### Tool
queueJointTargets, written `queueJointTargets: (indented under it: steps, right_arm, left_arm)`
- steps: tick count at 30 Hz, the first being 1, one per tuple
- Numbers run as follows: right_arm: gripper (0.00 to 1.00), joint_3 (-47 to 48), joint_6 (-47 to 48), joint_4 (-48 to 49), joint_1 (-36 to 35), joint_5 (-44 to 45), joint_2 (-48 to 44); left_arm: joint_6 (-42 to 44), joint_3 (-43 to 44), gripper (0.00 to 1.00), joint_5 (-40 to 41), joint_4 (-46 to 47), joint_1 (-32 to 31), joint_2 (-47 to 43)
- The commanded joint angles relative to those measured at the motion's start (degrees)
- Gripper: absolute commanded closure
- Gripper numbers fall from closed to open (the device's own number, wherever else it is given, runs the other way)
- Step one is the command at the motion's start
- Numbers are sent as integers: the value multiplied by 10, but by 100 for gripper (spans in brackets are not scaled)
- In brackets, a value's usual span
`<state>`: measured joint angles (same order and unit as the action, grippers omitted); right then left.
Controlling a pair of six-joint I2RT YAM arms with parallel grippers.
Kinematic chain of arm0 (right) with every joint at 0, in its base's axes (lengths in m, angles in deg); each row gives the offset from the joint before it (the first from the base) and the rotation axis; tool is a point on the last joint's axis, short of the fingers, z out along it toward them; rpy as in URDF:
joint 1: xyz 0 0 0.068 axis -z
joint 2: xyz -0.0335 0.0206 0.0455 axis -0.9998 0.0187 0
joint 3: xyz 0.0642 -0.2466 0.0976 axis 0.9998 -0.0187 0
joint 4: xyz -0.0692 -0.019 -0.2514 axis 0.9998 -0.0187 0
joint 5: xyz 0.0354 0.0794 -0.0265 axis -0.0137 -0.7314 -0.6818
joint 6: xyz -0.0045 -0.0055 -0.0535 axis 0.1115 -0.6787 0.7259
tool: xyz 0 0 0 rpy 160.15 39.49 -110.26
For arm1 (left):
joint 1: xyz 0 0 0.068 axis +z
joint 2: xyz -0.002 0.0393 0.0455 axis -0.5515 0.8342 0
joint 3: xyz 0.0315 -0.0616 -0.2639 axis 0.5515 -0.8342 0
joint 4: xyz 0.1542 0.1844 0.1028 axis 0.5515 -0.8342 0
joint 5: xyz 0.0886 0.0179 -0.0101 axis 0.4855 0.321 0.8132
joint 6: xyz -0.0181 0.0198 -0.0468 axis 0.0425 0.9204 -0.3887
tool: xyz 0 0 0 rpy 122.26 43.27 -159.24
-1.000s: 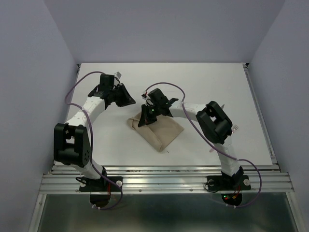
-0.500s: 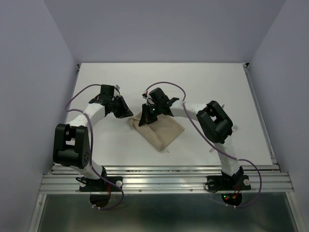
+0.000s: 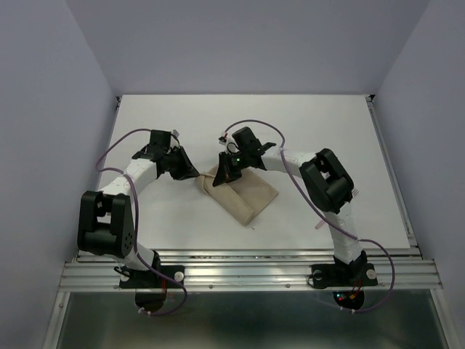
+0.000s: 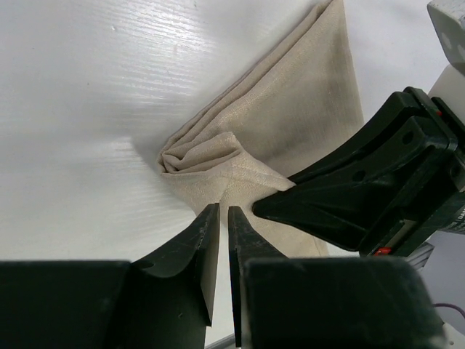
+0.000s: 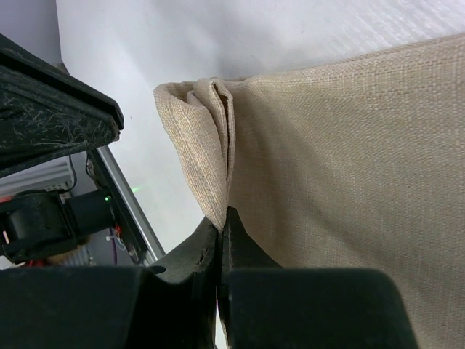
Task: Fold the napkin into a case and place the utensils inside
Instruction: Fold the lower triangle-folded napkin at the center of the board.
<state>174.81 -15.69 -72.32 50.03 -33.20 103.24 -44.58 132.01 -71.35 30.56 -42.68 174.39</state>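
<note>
My right gripper should leave the napkin's folded corner, grab the napkin's edge (image 3: 268,184) across from the fold and turn the napkin straight, because the napkin (image 3: 241,199) is lying at a slant.
The beige napkin (image 3: 247,195) lies folded into a slanted oblong in the middle of the table. My right gripper (image 3: 221,177) is shut on the layered fold at its far-left corner; in the right wrist view the cloth (image 5: 349,160) is pinched between the tips (image 5: 221,218). My left gripper (image 3: 195,173) sits just left of that corner. Its jaws stand a narrow slit apart with nothing between them, tips (image 4: 218,211) over the bunched cloth edge (image 4: 211,156). The utensils lie at the right behind the right arm: fork tines (image 3: 355,193) and a pinkish handle end (image 3: 319,225) show.
The right gripper's black fingers (image 4: 349,196) cross close in front of the left gripper. Purple cables loop over both arms. A metal rail (image 3: 247,265) runs along the near table edge, and grey walls close in the sides and back.
My left gripper has come nearer and lower, up to the napkin's left corner, and its jaws have parted a little. The right gripper has shifted slightly right, still gripping the fold.
</note>
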Motion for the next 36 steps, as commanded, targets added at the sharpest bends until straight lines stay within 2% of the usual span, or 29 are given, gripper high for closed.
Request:
queueJointTargets:
  steps: [1,8,22,25,28,32,33,34,36]
  right_arm:
    - [99,14,20,8,12,-22,-6]
    - [95,21,40,-11,29,-9,8]
    - [94,29,62,-30,41,23,47]
    - [91,25,63,-30,41,31,47]
    - [70,21,63,-31,46,37,39]
    - [52,13,63,-34,46,39,10]
    - [40,10,65,-37,46,46,1]
    - [34,7,67,-43,46,67,-19]
    - [29,-1,73,-52,46,91,-38]
  left_arm:
    - [10,-4,78,6,1,-5,-23]
    - [8,-3,78,11,-1,-16,-20]
    - [-2,14,78,24,5,-61,16]
    - [-5,17,78,27,7,-67,32]
    - [-6,24,78,31,13,-74,52]
    - [-6,39,79,38,17,-78,82]
    - [-7,42,79,40,20,-78,87]
    - [-7,48,79,43,21,-78,96]
    - [-6,57,79,48,21,-78,107]
